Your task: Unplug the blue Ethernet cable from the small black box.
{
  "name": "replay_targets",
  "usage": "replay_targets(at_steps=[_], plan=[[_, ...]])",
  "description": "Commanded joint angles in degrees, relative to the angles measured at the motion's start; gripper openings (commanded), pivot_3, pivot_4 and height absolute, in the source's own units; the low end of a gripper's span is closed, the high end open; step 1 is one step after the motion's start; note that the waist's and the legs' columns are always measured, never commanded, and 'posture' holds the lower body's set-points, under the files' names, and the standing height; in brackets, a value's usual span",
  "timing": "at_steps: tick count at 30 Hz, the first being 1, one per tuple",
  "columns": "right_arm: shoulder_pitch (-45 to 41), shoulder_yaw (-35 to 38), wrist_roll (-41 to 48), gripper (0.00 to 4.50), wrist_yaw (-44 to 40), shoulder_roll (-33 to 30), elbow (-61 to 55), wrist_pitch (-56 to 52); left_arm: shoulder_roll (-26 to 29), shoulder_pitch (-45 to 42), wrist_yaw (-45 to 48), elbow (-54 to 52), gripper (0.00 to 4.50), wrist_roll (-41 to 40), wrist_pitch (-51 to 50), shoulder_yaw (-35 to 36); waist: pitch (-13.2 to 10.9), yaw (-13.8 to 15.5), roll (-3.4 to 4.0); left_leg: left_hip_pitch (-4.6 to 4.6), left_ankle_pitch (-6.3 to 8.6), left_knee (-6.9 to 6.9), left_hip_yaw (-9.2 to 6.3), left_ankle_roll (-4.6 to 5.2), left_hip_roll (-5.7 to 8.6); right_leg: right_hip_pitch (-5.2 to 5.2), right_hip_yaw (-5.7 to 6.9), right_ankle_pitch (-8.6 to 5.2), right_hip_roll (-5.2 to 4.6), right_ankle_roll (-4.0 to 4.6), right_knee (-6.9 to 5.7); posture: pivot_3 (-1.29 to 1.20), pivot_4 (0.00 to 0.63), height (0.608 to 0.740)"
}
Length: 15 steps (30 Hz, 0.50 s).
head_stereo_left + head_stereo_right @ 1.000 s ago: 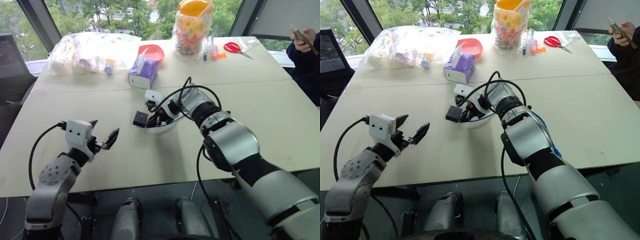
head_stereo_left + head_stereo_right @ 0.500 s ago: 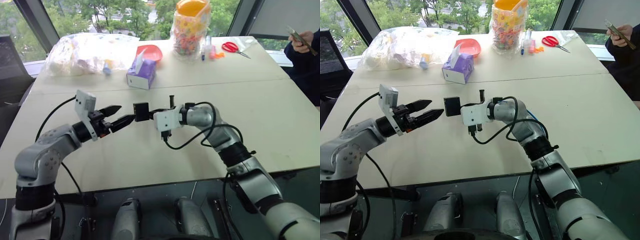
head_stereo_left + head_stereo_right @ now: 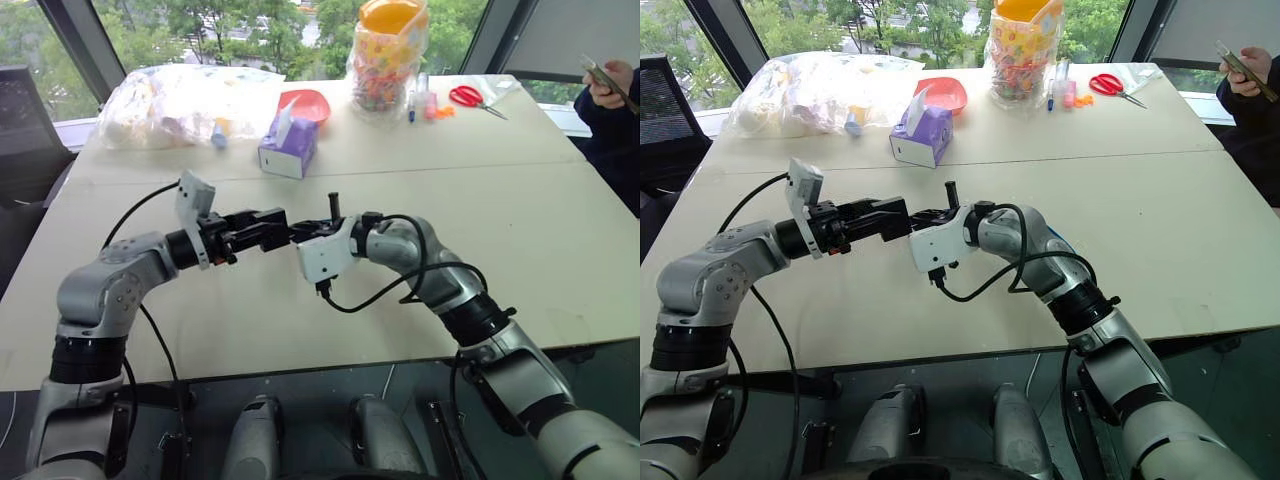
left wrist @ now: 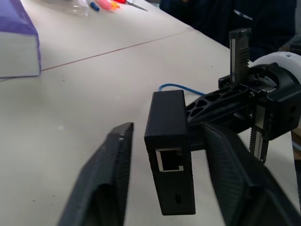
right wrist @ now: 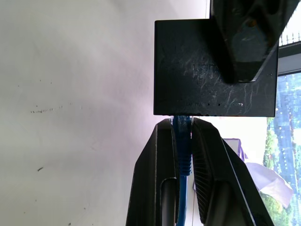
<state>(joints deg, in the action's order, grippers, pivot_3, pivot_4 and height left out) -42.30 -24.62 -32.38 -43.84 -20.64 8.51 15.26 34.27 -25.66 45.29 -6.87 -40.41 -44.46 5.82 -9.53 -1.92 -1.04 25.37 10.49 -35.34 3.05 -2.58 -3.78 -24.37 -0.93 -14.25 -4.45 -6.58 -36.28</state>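
Note:
My right gripper needs to open, turn and take the blue plug (image 5: pixel 181 134) across the thickness of the black box, because its fingers pinch along the box's flat side (image 5: pixel 188 70).
The small black box (image 4: pixel 169 150) hangs in the air over the middle of the table. My left gripper (image 3: pixel 262 226) reaches in from the left, level, closing on the box, with one finger (image 4: pixel 108 179) at each flat side. An empty port on the box faces the left wrist camera. Opposite it, my right gripper (image 5: pixel 182 123) is shut on the blue Ethernet cable (image 5: pixel 181 155) just behind its plug, which sits in the box's edge. In the head views the right gripper (image 3: pixel 308 231) meets the box from the right. More of the blue cable (image 4: pixel 181 87) lies on the table behind.
At the table's far side stand a purple tissue box (image 3: pixel 288 150), a red bowl (image 3: pixel 305 100), a clear plastic bag (image 3: pixel 180 100), a candy jar (image 3: pixel 385 60) and red scissors (image 3: pixel 465 95). A person holding a phone (image 3: pixel 610 85) sits at the far right. A black chair (image 3: pixel 25 120) stands at the left.
My right gripper lifted the box off the table by its cable and turned it toward the left arm. The left gripper rose, moved right and went from open to half shut around the box.

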Motion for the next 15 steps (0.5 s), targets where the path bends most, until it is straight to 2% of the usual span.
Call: replay_targets(at_steps=[1,5,7,10,11,12,13,15], plan=[[-2.14,0.35,0.68,0.00,0.63,-0.32,-3.02,0.19,0.46,-0.44,1.16,-1.83,0.53,0.16,0.83,0.31,0.00,0.00,-0.01,0.00,0.00,0.00,0.00,0.00,0.00,0.00,0.00,0.00,0.00,0.00,0.00,0.00,0.150,0.735],[-2.87,1.11,2.68,0.00,-0.86,0.07,-2.51,-1.57,0.93,-0.31,1.79,-1.69,0.49,0.69,1.10,0.16,-0.01,-0.01,-0.01,0.00,0.00,0.00,-0.01,0.00,0.00,0.00,0.00,0.01,0.00,-0.01,0.00,0.00,0.150,0.735],[-2.99,2.64,7.09,0.00,-4.57,1.19,-2.89,-6.68,1.53,-0.32,1.90,-1.09,0.49,1.45,1.37,0.11,-0.01,-0.01,-0.01,0.00,0.00,0.00,-0.01,0.00,0.00,0.00,0.00,0.01,0.00,-0.01,0.00,0.00,0.150,0.735],[-3.06,6.53,20.04,1.38,-14.91,3.02,-7.12,-23.14,3.06,-0.18,4.25,-0.57,0.49,0.59,0.93,0.93,-0.01,-0.01,-0.01,0.00,0.00,0.00,-0.02,0.01,-0.01,0.00,0.00,0.03,0.01,-0.06,-0.02,0.00,0.150,0.735],[-3.42,7.97,22.84,1.82,-16.08,3.47,-8.18,-27.72,3.63,-0.13,5.26,-0.57,0.49,0.20,0.75,1.15,-0.02,0.02,-0.02,0.00,0.00,0.00,-0.02,0.01,-0.01,0.00,0.00,0.04,0.01,-0.06,-0.04,0.00,0.150,0.735],[-3.78,8.83,27.14,2.39,-20.45,2.12,-10.31,-34.89,4.46,-0.05,7.28,-0.79,0.49,-0.57,1.22,1.82,-0.02,0.05,-0.02,0.01,0.00,0.00,-0.03,0.01,-0.01,0.00,0.01,0.04,0.01,-0.06,-0.04,0.00,0.150,0.735],[-3.90,9.22,30.66,2.73,-24.34,0.51,-12.39,-40.23,5.05,-0.04,8.86,-0.96,0.49,-1.32,1.57,2.50,-0.02,0.09,-0.02,0.01,0.00,-0.01,-0.02,0.01,-0.01,0.00,0.01,0.04,0.00,-0.06,-0.04,0.00,0.150,0.735],[-3.90,9.46,36.42,3.87,-29.87,-2.40,-16.03,-47.58,5.82,-0.26,10.96,-1.13,0.49,-2.62,1.45,3.55,-0.02,0.73,-0.02,0.01,0.00,-0.01,-0.03,0.02,-0.01,0.00,0.01,-0.01,0.00,0.02,-0.04,0.00,0.150,0.735]])
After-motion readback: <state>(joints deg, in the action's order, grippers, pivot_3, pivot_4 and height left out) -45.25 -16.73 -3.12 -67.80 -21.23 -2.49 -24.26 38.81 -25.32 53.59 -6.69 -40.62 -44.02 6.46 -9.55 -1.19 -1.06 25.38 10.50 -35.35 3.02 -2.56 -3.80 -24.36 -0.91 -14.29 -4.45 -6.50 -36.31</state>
